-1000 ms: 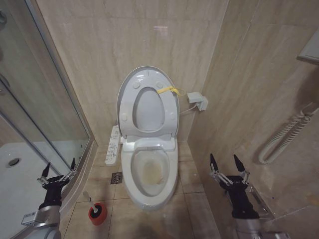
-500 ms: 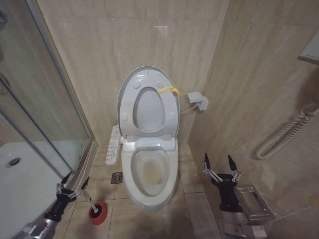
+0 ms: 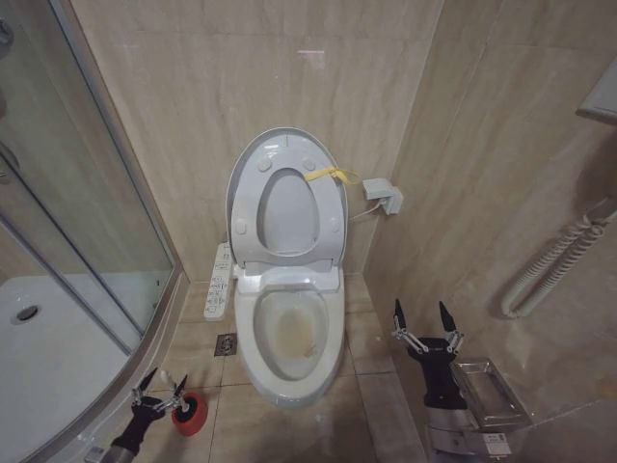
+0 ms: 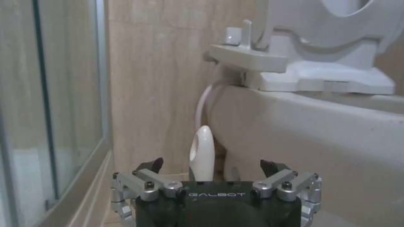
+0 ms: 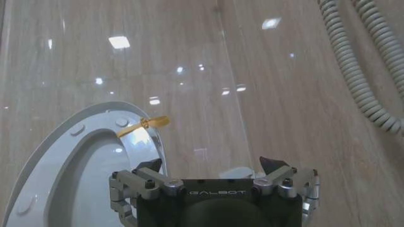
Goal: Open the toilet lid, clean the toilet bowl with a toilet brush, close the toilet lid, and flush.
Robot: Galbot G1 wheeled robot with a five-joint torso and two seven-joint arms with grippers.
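Note:
The holder's wide opening [image 3: 190,411] stands open, so the toilet brush [image 4: 202,155] should slide free and leave the red cup holder behind when I lift the brush.
The toilet lid [image 3: 286,159] stands upright against the wall with the seat ring raised against it, and a yellow strap [image 3: 328,175] hangs at its edge. Below it the toilet bowl [image 3: 286,338] lies uncovered, yellowish inside. The red cup holder [image 3: 191,413] sits on the floor left of the bowl. My left gripper [image 3: 162,383] hovers open just beside the holder. In the left wrist view the toilet brush's white handle [image 4: 202,153] rises between the spread fingers of that gripper [image 4: 211,165], untouched. My right gripper [image 3: 421,323] stands open right of the bowl, facing the lid [image 5: 75,161].
A glass shower enclosure [image 3: 87,241] and its white tray [image 3: 48,357] close off the left. A button panel [image 3: 220,282] juts from the bowl's left side, above a floor drain [image 3: 226,344]. The right wall carries a coiled hose [image 3: 549,265], a metal holder [image 3: 487,386] and a socket box [image 3: 384,198].
My left gripper has dropped lower and moved right, from the shower edge to the red cup holder. The right gripper shifted slightly left early on and now holds still.

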